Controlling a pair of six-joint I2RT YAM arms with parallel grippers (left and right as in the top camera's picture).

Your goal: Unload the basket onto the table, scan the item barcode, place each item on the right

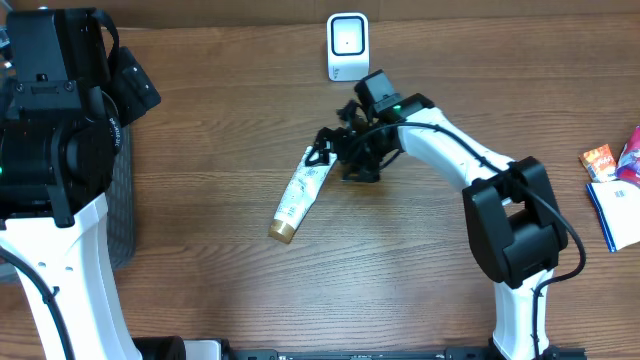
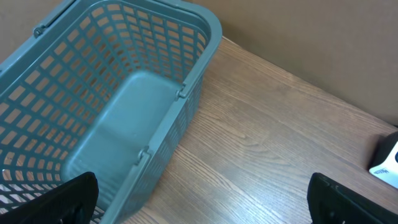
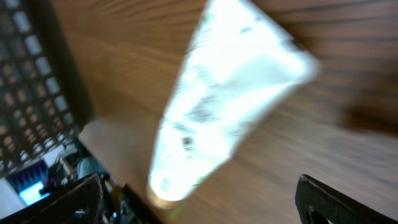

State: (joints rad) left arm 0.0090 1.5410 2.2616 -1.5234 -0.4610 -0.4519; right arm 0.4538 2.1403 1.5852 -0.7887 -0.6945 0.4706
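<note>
The robot's right gripper should nudge the tube's flat end [image 1: 314,163] toward the basket [image 1: 121,215] before the left gripper takes the tube, because that end slants away from the left gripper.
A white tube with a gold cap [image 1: 300,193] lies on the wooden table, cap toward the front left. My right gripper [image 1: 333,152] hovers at the tube's flat crimped end, jaws open with nothing held. In the right wrist view the tube [image 3: 224,93] is a blurred white shape above and between the spread fingers [image 3: 333,202]. A white barcode scanner [image 1: 347,45] stands at the back of the table; part of the scanner [image 2: 387,163] also shows at the edge of the left wrist view. My left gripper [image 2: 202,202] is open and empty, beside the basket.
A teal mesh basket [image 2: 186,87] stands at the left, partly under the left arm [image 1: 55,110]. Small colourful packets [image 1: 600,160] and a white and blue booklet [image 1: 612,205] lie at the table's right edge.
</note>
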